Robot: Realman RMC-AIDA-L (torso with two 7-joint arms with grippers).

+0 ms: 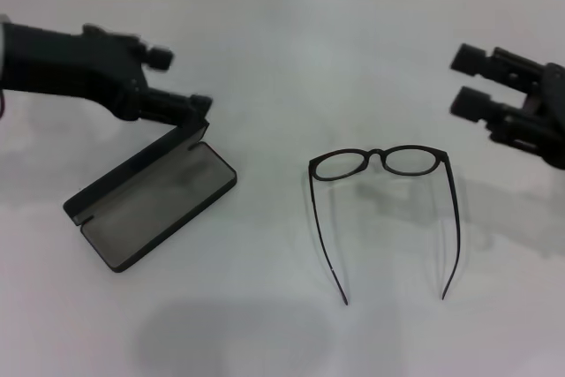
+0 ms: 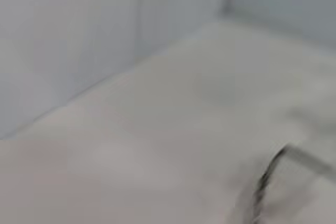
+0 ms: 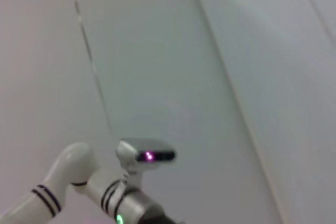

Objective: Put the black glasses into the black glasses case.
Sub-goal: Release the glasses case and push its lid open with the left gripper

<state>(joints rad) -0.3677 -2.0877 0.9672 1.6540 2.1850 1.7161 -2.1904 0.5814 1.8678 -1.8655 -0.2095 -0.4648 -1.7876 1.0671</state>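
Observation:
The case's raised lid is clear of its grey lining (image 1: 163,205), so I should keep my left gripper moving to the lid's middle (image 1: 134,168) until its fingers straddle the lid.
The black glasses (image 1: 381,163) lie unfolded on the white table in the middle of the head view, lenses at the far side and temple arms pointing toward me. The black glasses case (image 1: 154,205) lies open to their left, its lid (image 1: 141,168) raised and the grey lining bare. My left gripper (image 1: 181,79) is open at the lid's upper far corner, with its lower finger (image 1: 181,103) right at the lid's edge. My right gripper (image 1: 463,81) is open and empty, held above the table to the right of the glasses. A blurred dark edge (image 2: 262,182) shows in the left wrist view.
The white table (image 1: 282,50) runs back to a tiled wall. The right wrist view shows only the wall and a white robot arm part (image 3: 94,182) with a lit sensor head.

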